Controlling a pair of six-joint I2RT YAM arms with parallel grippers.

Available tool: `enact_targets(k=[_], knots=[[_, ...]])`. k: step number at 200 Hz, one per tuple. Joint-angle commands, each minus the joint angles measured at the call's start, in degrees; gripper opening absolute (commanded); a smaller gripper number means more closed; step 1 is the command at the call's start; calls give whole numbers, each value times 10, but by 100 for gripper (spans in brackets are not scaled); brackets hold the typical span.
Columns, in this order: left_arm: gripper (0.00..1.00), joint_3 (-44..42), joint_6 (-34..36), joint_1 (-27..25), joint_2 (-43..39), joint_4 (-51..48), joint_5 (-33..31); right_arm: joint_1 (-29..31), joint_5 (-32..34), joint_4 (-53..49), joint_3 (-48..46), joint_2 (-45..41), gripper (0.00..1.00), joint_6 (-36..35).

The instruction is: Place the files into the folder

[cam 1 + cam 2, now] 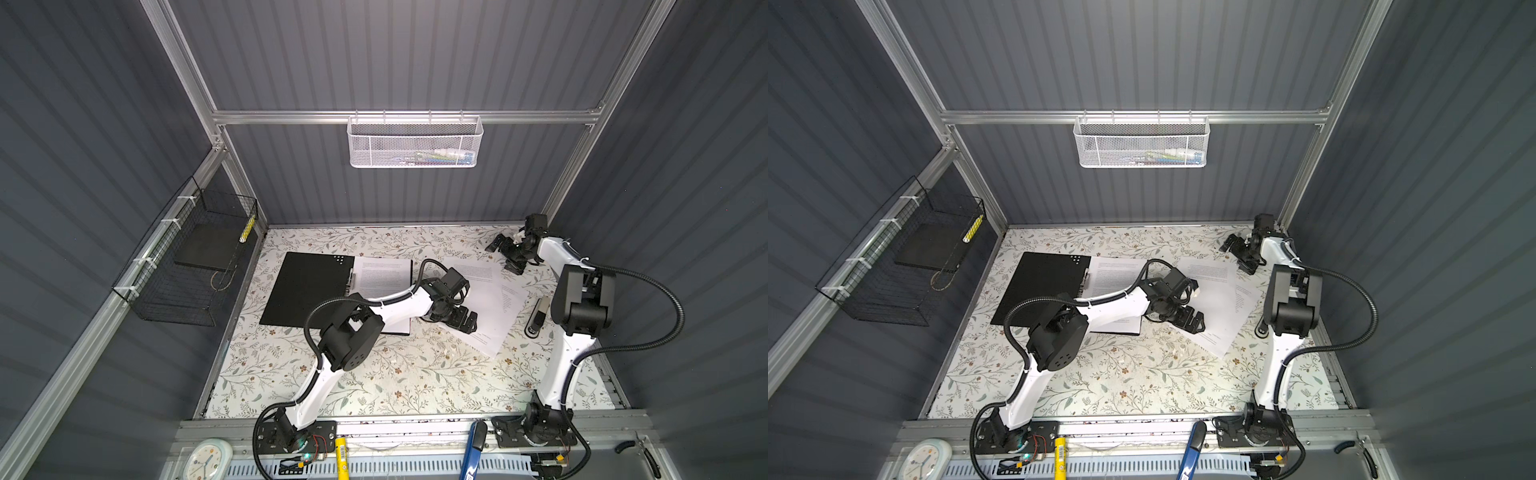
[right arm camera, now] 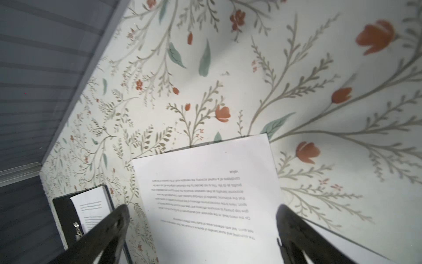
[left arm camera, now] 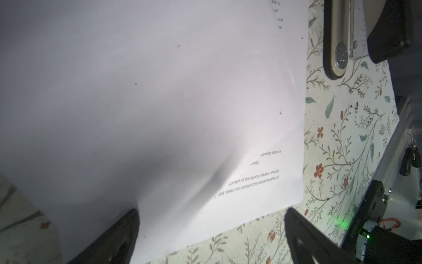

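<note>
The top sheet is flat and crooked on top of the lower sheet (image 1: 512, 295), so next my right gripper reaches in low at its far corner (image 2: 266, 137) and bends the top sheet's edge up.
The folder (image 1: 307, 291) lies open on the left of the table, black inside up, with one printed sheet (image 1: 384, 274) on its right half. More files (image 1: 490, 299), white sheets with text, lie loose and overlapping to its right. My left gripper (image 1: 469, 323) hangs open low over their near left edge. In the left wrist view a sheet (image 3: 159, 102) bulges up by one finger (image 3: 118, 235), and its corner lies between the jaws. My right gripper (image 1: 503, 255) stands open over the far end of the files (image 2: 205, 194), straddling the top sheet, nothing held. The folder's blue outside is hidden.
A stapler (image 1: 538, 316) lies right of the loose sheets, next to the right arm. A black wire basket (image 1: 187, 266) hangs on the left wall and a white mesh basket (image 1: 415, 143) on the back wall. A clock (image 1: 208, 459) and tools sit on the front rail.
</note>
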Motion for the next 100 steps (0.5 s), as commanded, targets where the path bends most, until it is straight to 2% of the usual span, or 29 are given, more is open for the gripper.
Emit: enact_targets(k=[1,14,52,100], knots=[[100,-44,11,15,3,-26,-6,8,20,-58,28,22,99,-26],[100,-62,20,20,-6,-29,-7,13,46,-68,37,30,99,-35],[100,-95,42,44,-20,-52,-14,23,63,-76,44,39,99,-45],[100,-99,71,50,-19,-81,-17,43,91,-112,92,65,99,-65]])
